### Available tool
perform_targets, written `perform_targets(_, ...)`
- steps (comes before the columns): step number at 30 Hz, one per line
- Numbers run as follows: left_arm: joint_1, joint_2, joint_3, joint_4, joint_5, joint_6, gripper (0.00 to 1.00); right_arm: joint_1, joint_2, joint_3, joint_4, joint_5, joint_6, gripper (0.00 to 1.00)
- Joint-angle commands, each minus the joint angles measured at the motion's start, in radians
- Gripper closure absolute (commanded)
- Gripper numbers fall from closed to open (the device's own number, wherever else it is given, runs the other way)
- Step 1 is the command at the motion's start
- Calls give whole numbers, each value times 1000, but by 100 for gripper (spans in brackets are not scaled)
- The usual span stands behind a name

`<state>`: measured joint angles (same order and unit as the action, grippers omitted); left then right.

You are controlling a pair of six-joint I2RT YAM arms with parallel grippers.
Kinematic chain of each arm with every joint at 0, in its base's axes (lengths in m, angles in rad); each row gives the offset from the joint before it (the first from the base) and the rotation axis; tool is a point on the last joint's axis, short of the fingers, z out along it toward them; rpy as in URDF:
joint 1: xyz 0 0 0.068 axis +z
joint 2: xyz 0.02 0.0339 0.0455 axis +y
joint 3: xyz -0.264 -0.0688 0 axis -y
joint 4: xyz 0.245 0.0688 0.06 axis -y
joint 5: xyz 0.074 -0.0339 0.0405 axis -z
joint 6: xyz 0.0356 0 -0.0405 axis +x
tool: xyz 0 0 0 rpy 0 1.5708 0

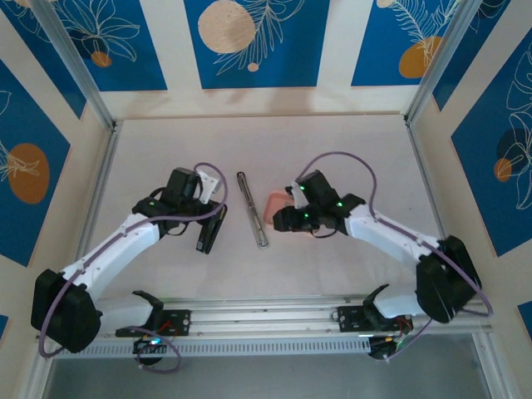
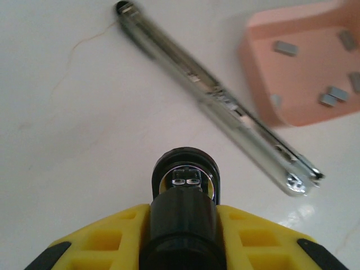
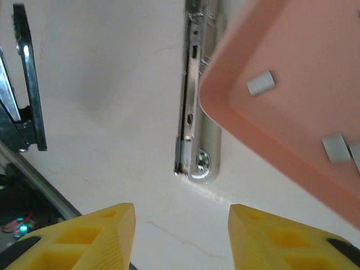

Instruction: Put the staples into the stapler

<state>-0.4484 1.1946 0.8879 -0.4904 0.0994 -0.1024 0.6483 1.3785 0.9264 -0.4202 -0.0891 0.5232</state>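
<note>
The black bar is clear of the metal bar [image 1: 211,231], so the left gripper should keep moving away to the open white table [image 1: 184,243] and let go of the black bar there.
The stapler's slim metal bar [image 1: 251,208] lies lengthwise on the white table, its channel facing up [image 2: 219,101]. Its rounded near end [image 3: 199,163] points toward my right gripper. My left gripper [image 1: 209,233] is shut on a black bar [image 2: 185,180] with a metal inside, seen end-on between the yellow fingers [image 2: 101,239]. That black bar [image 3: 28,90] hangs left of the metal bar. Several small grey staples [image 2: 286,48] lie loose in the pink tray [image 2: 253,73]. My right gripper [image 3: 183,225] stands open over bare table, just short of the stapler's near end, with nothing between its fingers.
The pink tray [image 1: 273,206] sits right beside the stapler, partly under my right wrist, and its corner [image 3: 225,95] stands just clear of the metal bar's right side. An aluminium rail [image 1: 266,320] runs along the table's near edge. Walls close in the left, right and back.
</note>
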Motion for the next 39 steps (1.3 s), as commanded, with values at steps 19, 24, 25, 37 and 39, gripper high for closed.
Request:
perform_targets(19,339,218,-9,84,-20,-295,82,93,796,904,-356,391,-377,45)
perform_targets(24,339,277,12,88,-42,-293,79,83,921,1052,-418,420,-387,43)
perform_targets(25,339,286,16,87,-45,-290,79,79,939,1074,-425,413,-387,43)
perform_targets(37,339,375,65,83,-54,-306,67,56,1075,1217,-449,328,-375,44)
perform_targets(39,338,390,71,83,-50,-304,67,56,1093,1234,-451,317,-370,45)
